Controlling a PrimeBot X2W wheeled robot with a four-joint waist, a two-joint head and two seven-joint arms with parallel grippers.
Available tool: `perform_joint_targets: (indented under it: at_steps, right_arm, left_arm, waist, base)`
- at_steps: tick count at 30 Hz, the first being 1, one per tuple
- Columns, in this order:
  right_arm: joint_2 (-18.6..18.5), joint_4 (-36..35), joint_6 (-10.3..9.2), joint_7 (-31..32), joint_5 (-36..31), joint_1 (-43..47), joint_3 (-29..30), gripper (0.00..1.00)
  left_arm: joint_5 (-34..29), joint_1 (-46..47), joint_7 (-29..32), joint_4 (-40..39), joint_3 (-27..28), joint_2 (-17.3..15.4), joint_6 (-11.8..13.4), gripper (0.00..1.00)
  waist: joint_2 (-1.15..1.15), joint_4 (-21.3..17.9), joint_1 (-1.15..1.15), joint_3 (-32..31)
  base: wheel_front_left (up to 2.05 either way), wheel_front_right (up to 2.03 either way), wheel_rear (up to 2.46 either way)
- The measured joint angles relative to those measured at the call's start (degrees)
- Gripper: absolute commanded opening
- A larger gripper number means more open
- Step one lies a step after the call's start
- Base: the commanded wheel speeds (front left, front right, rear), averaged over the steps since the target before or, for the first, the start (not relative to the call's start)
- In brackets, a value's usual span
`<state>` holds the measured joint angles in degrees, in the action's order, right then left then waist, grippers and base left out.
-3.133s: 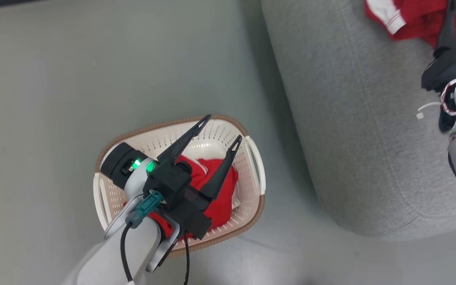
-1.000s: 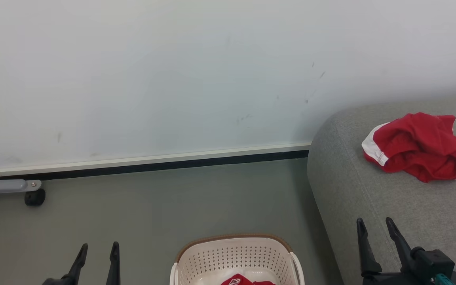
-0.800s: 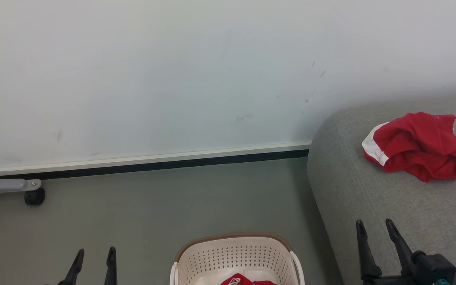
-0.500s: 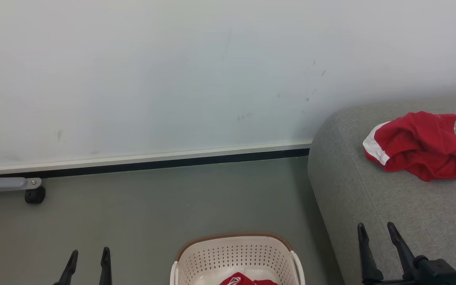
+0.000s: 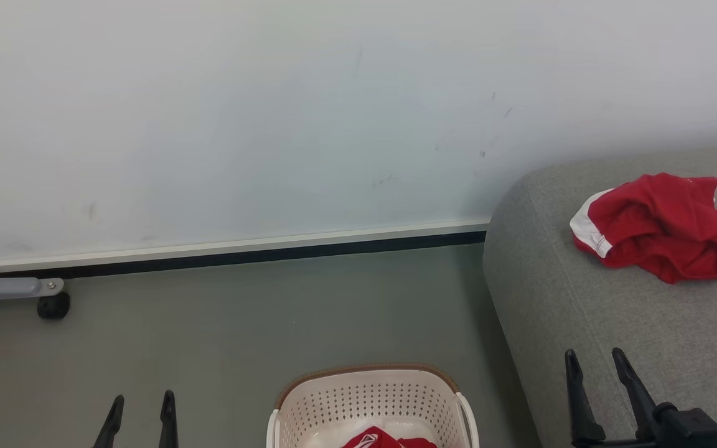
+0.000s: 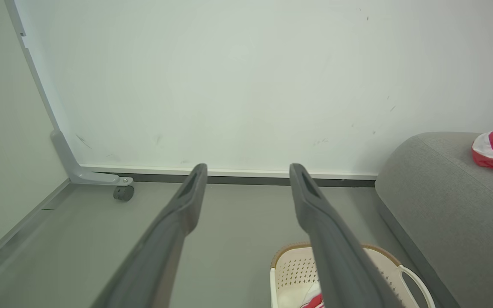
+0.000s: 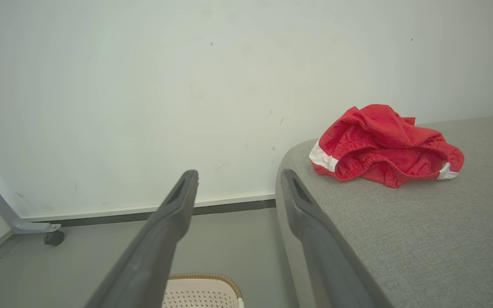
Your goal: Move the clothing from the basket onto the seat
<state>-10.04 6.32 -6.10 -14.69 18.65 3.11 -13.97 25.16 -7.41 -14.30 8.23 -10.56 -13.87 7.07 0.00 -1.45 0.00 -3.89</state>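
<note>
The cream basket's inside (image 5: 371, 401) looks clear behind the low-lying red garment (image 5: 387, 439). I should expect the basket to be empty when I lift the garment out.
One red garment (image 5: 660, 227) with white edging lies crumpled on the grey seat (image 5: 613, 323) at the right; the right wrist view shows that garment (image 7: 383, 147) on the seat (image 7: 422, 239) too. A second red garment (image 5: 386, 440) peeks from the cream basket (image 5: 368, 401) on the floor at bottom centre, mostly cut off by the frame edge. My left gripper (image 5: 140, 404) stands open and empty at the lower left, well left of the basket. My right gripper (image 5: 595, 364) stands open and empty over the seat's front, below the garment. In the left wrist view the basket (image 6: 289, 273) sits behind my right finger.
A pale wall with a white and black baseboard (image 5: 234, 255) runs behind. A grey frame leg on a black caster (image 5: 53, 305) stands at the far left on the grey floor (image 5: 240, 323).
Both grippers have risen, the left one also drifting a little left. The garments and the basket have stayed put.
</note>
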Motion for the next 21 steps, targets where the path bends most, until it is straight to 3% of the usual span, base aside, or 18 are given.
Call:
perform_joint_targets:
  at_steps: [21]
  right_arm:
    - [-0.15,-1.63,-0.22,0.05,-0.02,0.09,0.82,1.0]
  left_arm:
    - [-1.25,-0.19,0.0,-0.96,-1.21,1.3,-0.53,1.0]
  waist:
    - [0.0,-0.33,0.0,1.78]
  base:
    - [0.0,0.0,0.0]
